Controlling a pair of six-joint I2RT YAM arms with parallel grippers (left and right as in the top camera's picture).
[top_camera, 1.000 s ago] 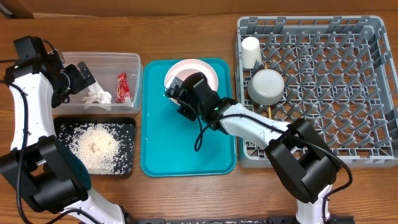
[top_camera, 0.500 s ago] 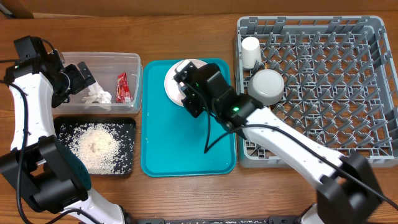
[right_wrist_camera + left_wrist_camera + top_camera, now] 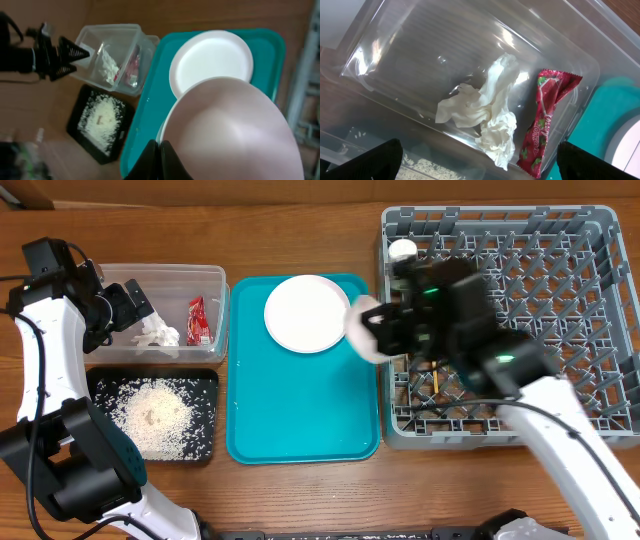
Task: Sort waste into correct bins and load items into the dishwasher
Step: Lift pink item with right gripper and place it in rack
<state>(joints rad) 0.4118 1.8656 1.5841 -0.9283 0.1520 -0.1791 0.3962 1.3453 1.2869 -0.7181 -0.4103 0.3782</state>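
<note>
My right gripper is pinching the pinkish bowl's rim (image 3: 165,130), and pegs (image 3: 422,392) next to the chopstick are free, so I should keep going toward those pegs until the bowl rests there.
My right gripper (image 3: 383,330) is shut on the rim of a pinkish bowl (image 3: 360,330), held in the air between the teal tray and the grey dish rack (image 3: 540,300); in the right wrist view the bowl (image 3: 235,130) fills the lower right of the frame, right of the closed jaws (image 3: 161,149). The pale plate (image 3: 307,313) lies on the teal tray. A white cup (image 3: 403,250) stands in the rack's back left corner. My left gripper (image 3: 125,305) hangs open over the clear tub (image 3: 170,272), which holds the crumpled tissue (image 3: 487,112) and red wrapper (image 3: 545,120). Rice (image 3: 155,415) lies in the black tray (image 3: 205,380).
The teal tray (image 3: 300,410) sits between the bins and the rack. A thin wooden chopstick (image 3: 437,382) shows among the rack's pegs beside my right arm, which covers the rack's left part. Bare wooden table surrounds everything.
My right arm has lifted the pinkish bowl off the plate and carried it right, to the rack's left edge. The grey bowl in the rack is now hidden under that arm. The left arm stayed still.
</note>
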